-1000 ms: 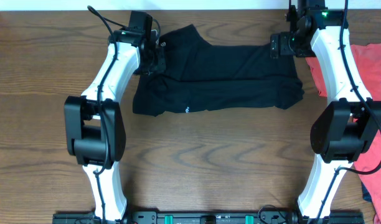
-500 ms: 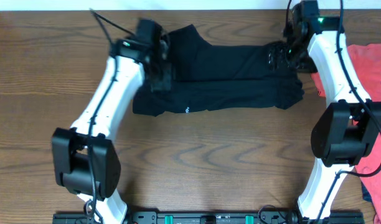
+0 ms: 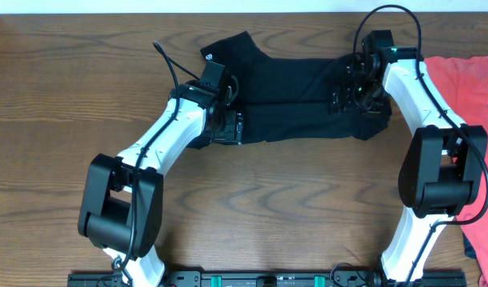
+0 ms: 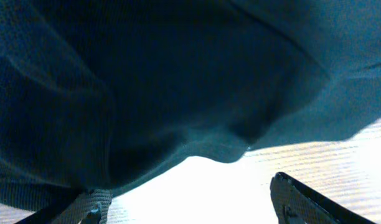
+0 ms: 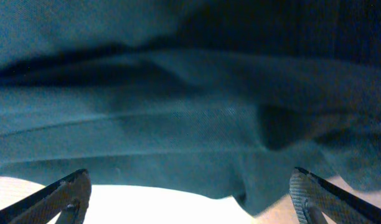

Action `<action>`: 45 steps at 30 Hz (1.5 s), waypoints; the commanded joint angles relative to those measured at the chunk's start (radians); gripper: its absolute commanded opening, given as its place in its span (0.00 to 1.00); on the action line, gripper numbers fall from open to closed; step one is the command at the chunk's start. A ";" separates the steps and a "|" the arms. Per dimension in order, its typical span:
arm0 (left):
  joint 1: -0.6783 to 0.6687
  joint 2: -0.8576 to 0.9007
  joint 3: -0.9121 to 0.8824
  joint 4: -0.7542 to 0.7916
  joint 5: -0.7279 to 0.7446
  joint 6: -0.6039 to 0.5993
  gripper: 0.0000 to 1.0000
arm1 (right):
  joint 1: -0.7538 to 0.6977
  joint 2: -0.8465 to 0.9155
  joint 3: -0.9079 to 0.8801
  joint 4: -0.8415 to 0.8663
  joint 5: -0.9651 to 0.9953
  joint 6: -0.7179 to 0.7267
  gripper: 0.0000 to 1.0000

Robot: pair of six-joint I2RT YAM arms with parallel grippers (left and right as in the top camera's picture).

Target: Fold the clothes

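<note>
My right gripper is to pinch the creased near edge [image 3: 362, 134] below the black garment [image 3: 296, 84] and pull the garment closer before folding, because the garment lies close to the table's far edge.
A black garment [image 3: 296, 88] lies folded lengthwise across the far middle of the wooden table [image 3: 268, 207]. My left gripper [image 3: 228, 126] is low over its front left part and stands open. In the left wrist view the dark cloth [image 4: 178, 81] fills the top, and between the spread fingers of the left gripper [image 4: 190, 208] there is only bright table. My right gripper [image 3: 345, 94] hovers over the garment's right end, also open. The right wrist view shows the cloth's [image 5: 178, 112] edge just ahead of the right gripper [image 5: 190, 199], with nothing gripped.
A red garment [image 3: 475, 88] lies at the right table edge, just behind the right arm. A bit of blue cloth [image 3: 471, 247] shows at the lower right. The far table edge runs close behind the black garment.
The left gripper moved right and toward the front over the garment's left part. The right gripper slid left and forward onto the right end.
</note>
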 commanded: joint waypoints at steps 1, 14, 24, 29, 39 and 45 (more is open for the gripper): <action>0.013 0.080 0.001 -0.001 0.023 -0.010 0.83 | 0.009 -0.019 -0.023 0.019 -0.062 0.012 0.99; 0.013 0.180 0.002 0.025 0.099 -0.013 0.85 | 0.010 0.052 -0.069 0.029 -0.074 0.018 0.92; 0.013 0.180 0.002 0.025 0.104 -0.013 0.85 | 0.010 0.060 -0.211 0.137 -0.114 0.054 0.88; 0.013 0.180 0.002 0.018 0.103 -0.012 0.77 | 0.010 0.060 -0.226 0.150 -0.115 0.065 0.29; 0.013 0.180 0.000 -0.029 0.091 -0.001 0.06 | 0.010 0.060 -0.261 0.148 -0.084 0.072 0.01; 0.013 0.180 -0.049 -0.030 0.084 -0.002 0.06 | 0.010 0.060 -0.296 0.144 -0.075 0.056 0.01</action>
